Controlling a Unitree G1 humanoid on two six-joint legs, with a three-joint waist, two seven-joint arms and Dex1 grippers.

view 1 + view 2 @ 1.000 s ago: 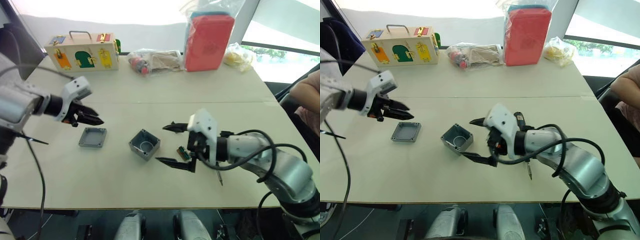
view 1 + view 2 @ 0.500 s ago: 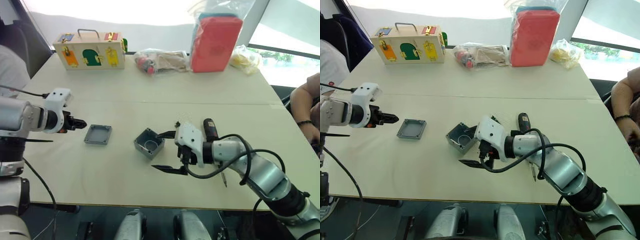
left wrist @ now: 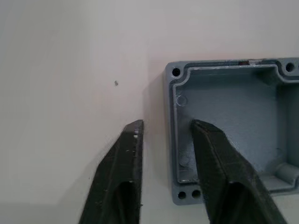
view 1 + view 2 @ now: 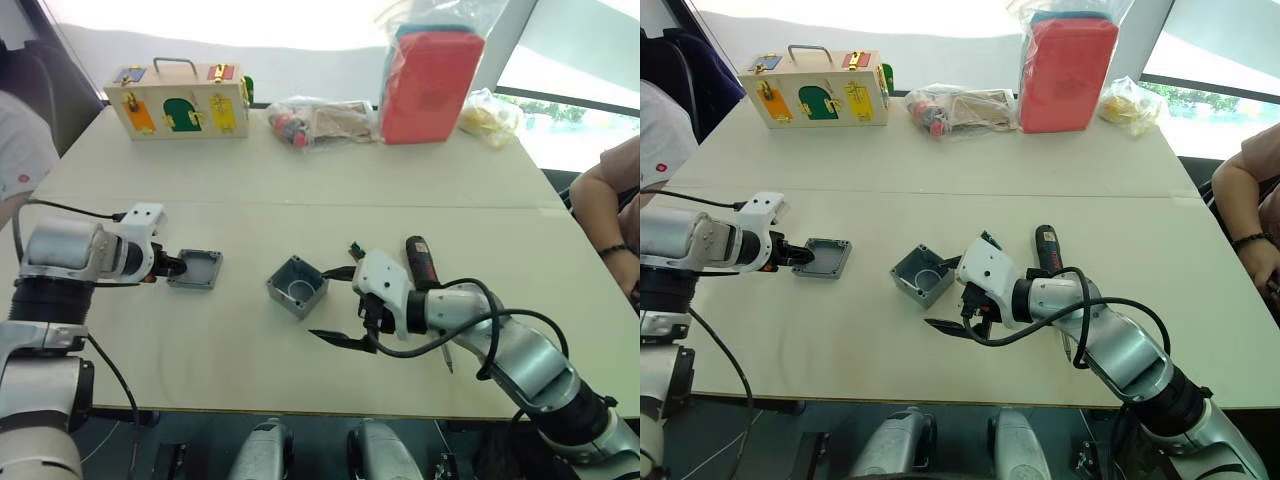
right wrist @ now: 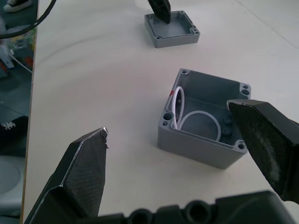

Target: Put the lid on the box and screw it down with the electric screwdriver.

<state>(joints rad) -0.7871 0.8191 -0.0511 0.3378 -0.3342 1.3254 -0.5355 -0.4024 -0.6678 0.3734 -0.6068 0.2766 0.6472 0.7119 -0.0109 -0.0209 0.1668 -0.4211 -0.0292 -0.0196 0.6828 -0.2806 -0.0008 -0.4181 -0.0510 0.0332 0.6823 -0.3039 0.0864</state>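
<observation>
There is a reddish smudge (image 3: 244, 62) on the grey lid's rim, so I should expect to see a red mark on the lid's hidden side when I flip it over.
The grey lid (image 4: 197, 268) lies rim-up on the table, left of the open grey box (image 4: 297, 286). My left gripper (image 4: 173, 267) is at the lid's left edge. In the left wrist view it (image 3: 168, 125) is open, one finger outside the lid (image 3: 229, 116) and one inside, straddling its rim. My right gripper (image 4: 323, 303) stands wide open just right of the box (image 5: 205, 126), which holds a white ring. The black electric screwdriver (image 4: 420, 258) lies on the table behind my right arm, partly hidden by it.
A wooden latch box (image 4: 180, 100), a clear bag of items (image 4: 320, 120), a red bagged pack (image 4: 430, 85) and a yellow bag (image 4: 488, 115) line the far side. A person's arm (image 4: 610, 200) is at the right edge, another person (image 4: 20, 150) at the left.
My left gripper has come down to the lid, and its fingers now straddle the lid's left rim. The right gripper has stayed open beside the box.
</observation>
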